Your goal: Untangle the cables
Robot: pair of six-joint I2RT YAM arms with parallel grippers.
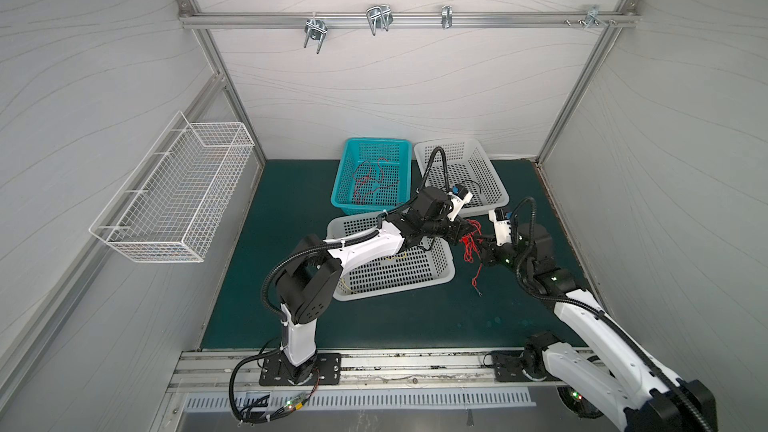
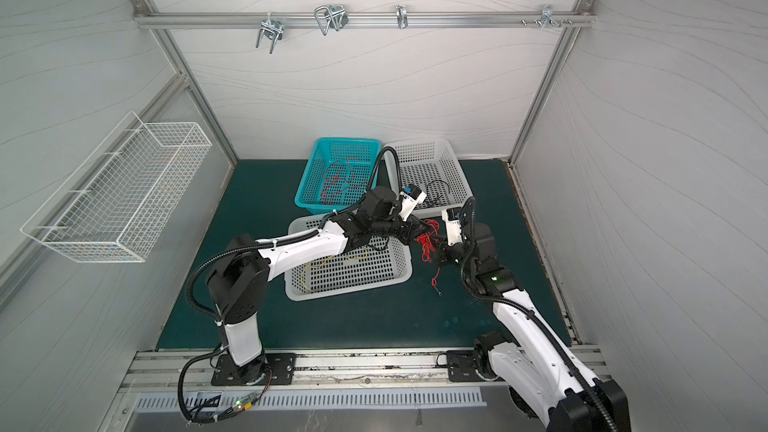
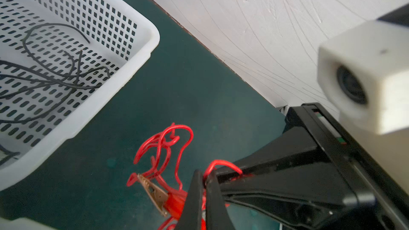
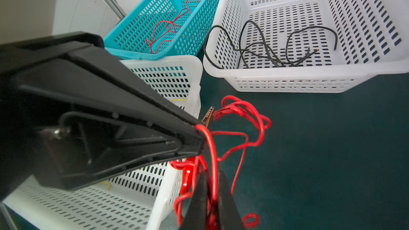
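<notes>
My right gripper is pinching several red cable pieces together (image 4: 205, 173). It should open and grab just one cable piece to pull free while my left gripper holds the tangle.
A tangle of red cables (image 1: 468, 241) (image 2: 426, 243) hangs over the green mat, right of the near white basket (image 1: 395, 289). My left gripper (image 1: 467, 231) (image 3: 204, 173) is shut on a red loop of it. My right gripper (image 1: 482, 243) (image 4: 211, 177) faces it tip to tip, shut on red strands. A metal alligator clip (image 3: 152, 192) (image 4: 209, 113) sticks out of the bunch. One red end (image 1: 476, 280) trails down to the mat. Red cables (image 4: 168, 26) lie in the teal basket (image 1: 376, 142), black ones (image 4: 265, 51) in the far white basket (image 1: 449, 144), yellow ones (image 1: 395, 257) in the near basket.
The three baskets crowd the mat's middle and back. A white wire basket (image 1: 174, 193) hangs on the left wall. Metal hooks (image 1: 378, 18) sit on the rail high on the back wall. The right wall (image 3: 265, 29) stands fairly close to my right gripper.
</notes>
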